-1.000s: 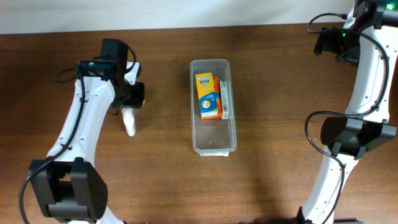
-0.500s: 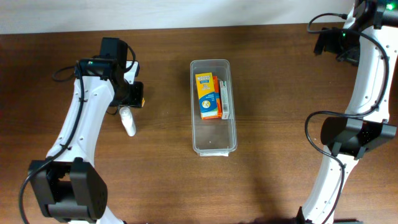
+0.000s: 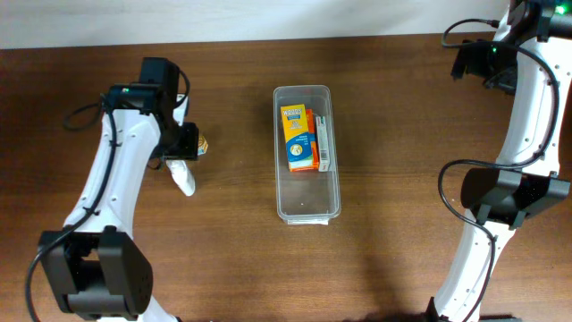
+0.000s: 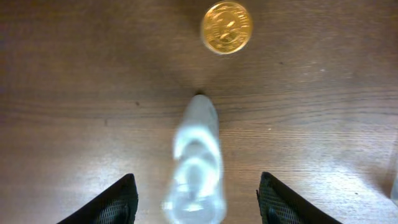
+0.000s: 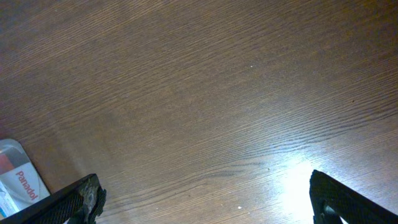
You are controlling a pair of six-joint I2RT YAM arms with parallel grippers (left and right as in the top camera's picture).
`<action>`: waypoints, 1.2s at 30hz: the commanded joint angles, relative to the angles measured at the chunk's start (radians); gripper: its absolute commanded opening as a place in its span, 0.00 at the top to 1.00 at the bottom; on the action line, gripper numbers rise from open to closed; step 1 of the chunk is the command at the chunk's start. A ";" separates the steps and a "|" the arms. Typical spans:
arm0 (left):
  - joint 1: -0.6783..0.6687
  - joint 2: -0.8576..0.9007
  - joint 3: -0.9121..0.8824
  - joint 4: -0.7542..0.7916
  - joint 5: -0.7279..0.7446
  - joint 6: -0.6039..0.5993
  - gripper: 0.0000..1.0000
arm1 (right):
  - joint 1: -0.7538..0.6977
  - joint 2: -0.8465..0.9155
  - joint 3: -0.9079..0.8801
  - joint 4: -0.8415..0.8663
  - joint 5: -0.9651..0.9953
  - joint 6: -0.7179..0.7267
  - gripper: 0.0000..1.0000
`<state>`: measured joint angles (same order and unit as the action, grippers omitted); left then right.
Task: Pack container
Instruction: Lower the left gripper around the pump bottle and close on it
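Note:
I should keep lowering my left gripper until its open fingers are on either side of the bottle (image 3: 182,178), because they are astride the white bottle's narrow width (image 4: 198,155) and clear of the small gold-lidded container.
The container (image 3: 307,207), a clear narrow bin, stands mid-table and holds an orange box (image 3: 299,137) with a white box (image 3: 325,143) beside it. My left gripper (image 3: 181,154) is to its left, over a small white bottle (image 3: 185,179). In the left wrist view, the blurred white bottle (image 4: 196,162) sits between the open fingers (image 4: 118,202), with a gap on each side. A gold round disc (image 4: 226,27) lies just beyond it. My right gripper (image 5: 205,199) is wide open over bare wood, far from the container.
A Panadol box (image 5: 18,180) shows at the lower left of the right wrist view. The right arm (image 3: 527,107) runs along the table's right side. The wooden table (image 3: 402,134) meets a white wall at the back.
The left jaws have opened above the white bottle. The left gripper has shifted slightly left, uncovering the gold disc. The right arm has not moved.

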<state>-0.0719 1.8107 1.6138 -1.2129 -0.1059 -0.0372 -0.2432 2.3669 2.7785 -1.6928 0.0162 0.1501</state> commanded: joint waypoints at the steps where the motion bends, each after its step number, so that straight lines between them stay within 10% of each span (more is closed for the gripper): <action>1: 0.030 0.008 0.009 -0.021 0.018 -0.031 0.37 | 0.000 -0.008 -0.003 -0.006 -0.005 0.001 0.02; 36: 0.031 0.129 -0.030 -0.063 0.098 -0.083 0.38 | 0.000 -0.008 -0.003 -0.006 -0.005 0.001 0.02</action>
<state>-0.0399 1.9079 1.5887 -1.2732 -0.0219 -0.1017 -0.2436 2.3669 2.7785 -1.6928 0.0162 0.1505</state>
